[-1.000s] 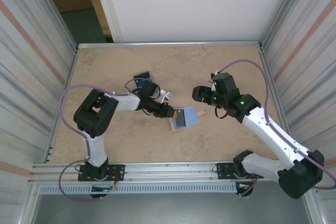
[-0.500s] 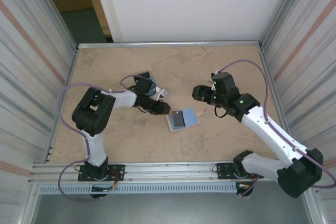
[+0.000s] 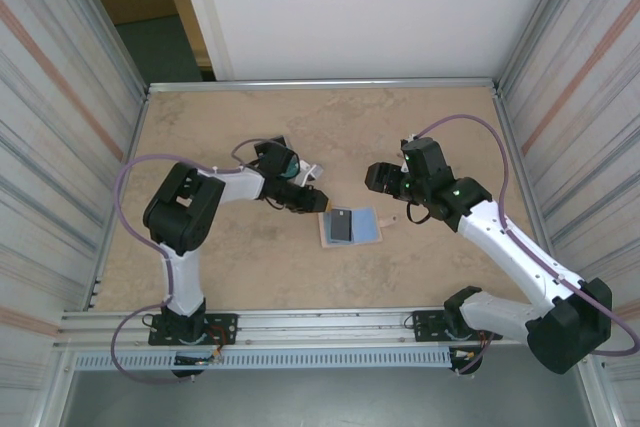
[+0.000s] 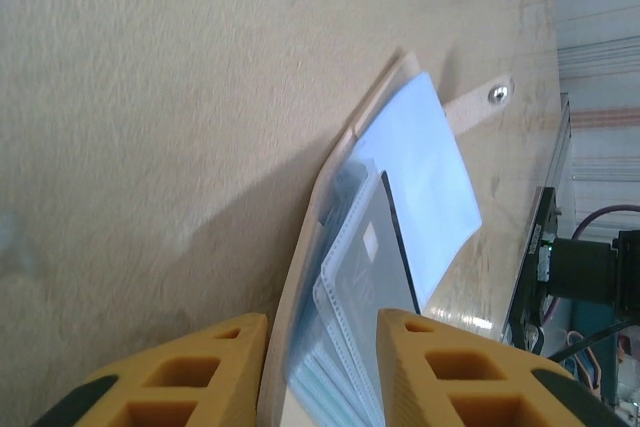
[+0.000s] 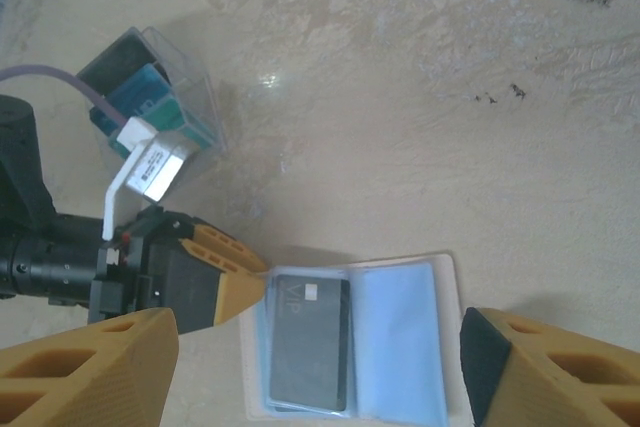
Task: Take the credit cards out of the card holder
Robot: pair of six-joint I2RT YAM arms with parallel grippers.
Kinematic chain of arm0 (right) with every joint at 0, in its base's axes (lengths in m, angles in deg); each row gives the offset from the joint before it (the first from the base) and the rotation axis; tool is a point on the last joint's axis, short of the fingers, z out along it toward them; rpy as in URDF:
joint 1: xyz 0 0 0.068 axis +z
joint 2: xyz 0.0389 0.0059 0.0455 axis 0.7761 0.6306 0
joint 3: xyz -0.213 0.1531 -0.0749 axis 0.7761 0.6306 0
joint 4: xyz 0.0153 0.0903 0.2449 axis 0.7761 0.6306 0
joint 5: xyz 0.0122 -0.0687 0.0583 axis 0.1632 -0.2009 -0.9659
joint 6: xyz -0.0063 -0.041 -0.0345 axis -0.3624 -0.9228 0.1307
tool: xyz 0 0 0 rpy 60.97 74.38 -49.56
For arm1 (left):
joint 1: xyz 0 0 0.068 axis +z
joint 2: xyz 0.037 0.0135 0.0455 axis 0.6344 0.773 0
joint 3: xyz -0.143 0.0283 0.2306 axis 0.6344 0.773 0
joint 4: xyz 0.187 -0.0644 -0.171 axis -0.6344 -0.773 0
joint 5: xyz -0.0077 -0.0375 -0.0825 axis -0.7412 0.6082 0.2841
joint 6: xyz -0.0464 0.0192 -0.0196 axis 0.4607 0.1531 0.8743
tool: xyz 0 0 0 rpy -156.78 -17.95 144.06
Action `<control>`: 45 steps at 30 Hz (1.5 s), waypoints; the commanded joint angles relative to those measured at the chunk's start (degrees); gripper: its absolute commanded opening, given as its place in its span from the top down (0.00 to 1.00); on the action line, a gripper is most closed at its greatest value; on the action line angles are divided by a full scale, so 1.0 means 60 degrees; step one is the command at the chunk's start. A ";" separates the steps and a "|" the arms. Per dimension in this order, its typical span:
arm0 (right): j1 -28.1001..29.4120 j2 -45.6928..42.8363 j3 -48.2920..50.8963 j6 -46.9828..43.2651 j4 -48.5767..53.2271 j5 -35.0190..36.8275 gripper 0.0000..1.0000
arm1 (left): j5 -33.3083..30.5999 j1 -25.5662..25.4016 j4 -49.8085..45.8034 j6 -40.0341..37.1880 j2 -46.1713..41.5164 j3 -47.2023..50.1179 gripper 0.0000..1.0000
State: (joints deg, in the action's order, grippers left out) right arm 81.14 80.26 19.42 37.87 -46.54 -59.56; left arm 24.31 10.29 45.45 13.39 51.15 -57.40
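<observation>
The sleeves (image 4: 338,287) spread out loosely at the card holder's beige edge, so my left gripper should hold that edge (image 3: 323,234) in place while my right gripper slides out the VIP card.
The card holder (image 3: 364,226) lies open on the table, beige outside with pale blue inner faces (image 5: 400,342) and a strap tab (image 4: 476,107) on its right. A dark grey credit card (image 5: 308,342) marked VIP sits in its left clear sleeve (image 4: 375,247). My left gripper (image 3: 316,204) lies low at the holder's left edge. Its yellow fingers (image 4: 200,372) are open on either side of the beige cover and the loosely fanned sleeves, and they show beside the holder (image 5: 225,282). My right gripper (image 5: 320,352) hovers wide open above the holder, holding nothing.
A clear plastic box (image 5: 160,97) holding blue and teal cards stands behind the left arm (image 3: 281,158), with the arm's white wrist camera (image 5: 150,172) beside it. Metal rails and striped walls border the table (image 3: 430,127).
The left gripper has drawn back slightly up and left, and its jaws have widened a little. The card holder has turned from tilted to nearly square. The right arm has barely moved.
</observation>
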 commanded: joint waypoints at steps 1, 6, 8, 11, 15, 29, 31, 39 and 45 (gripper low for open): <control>-0.0088 0.0058 0.0139 0.0157 -0.0079 -0.0020 0.27 | -0.0141 0.0033 0.0196 0.0172 0.0026 -0.0367 0.67; -0.0132 -0.0062 0.0326 0.0248 -0.0067 -0.0243 0.32 | -0.1228 0.0030 -0.0010 0.0334 -0.0829 -0.0092 0.61; -0.0187 -0.0163 0.0494 0.0379 -0.0072 -0.0360 0.35 | -0.2189 -0.0014 -0.0258 0.0404 -0.1549 0.0228 0.55; -0.0276 -0.0254 0.0825 0.0685 -0.0223 -0.0722 0.37 | -0.3858 -0.0285 -0.0684 0.0503 -0.2738 0.0769 0.53; -0.0372 -0.0221 0.1433 0.0897 -0.0772 -0.1716 0.44 | -0.6130 -0.1195 -0.1171 0.0753 -0.4006 0.1419 0.52; -0.0350 0.1040 0.2904 0.1139 -0.2551 -0.3571 0.66 | -0.8167 -0.3339 0.0103 0.2231 -0.4030 0.2646 0.63; -0.0347 0.1215 0.2966 0.1077 -0.2741 -0.3598 0.65 | -0.8166 -0.3464 0.0190 0.2106 -0.3800 0.2558 0.66; -0.0251 0.2256 0.2875 0.0962 -0.3480 -0.3902 0.71 | -0.8089 -0.3517 0.0386 0.1962 -0.3064 0.2266 0.79; -0.0151 0.3103 0.2567 0.0769 -0.3606 -0.4015 0.77 | -0.8123 -0.3511 0.0226 0.1888 -0.2829 0.2099 0.83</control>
State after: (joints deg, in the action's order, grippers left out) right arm 79.68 97.26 36.84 43.66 -67.22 -82.33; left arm -23.12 -10.62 46.81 25.17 33.41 -42.88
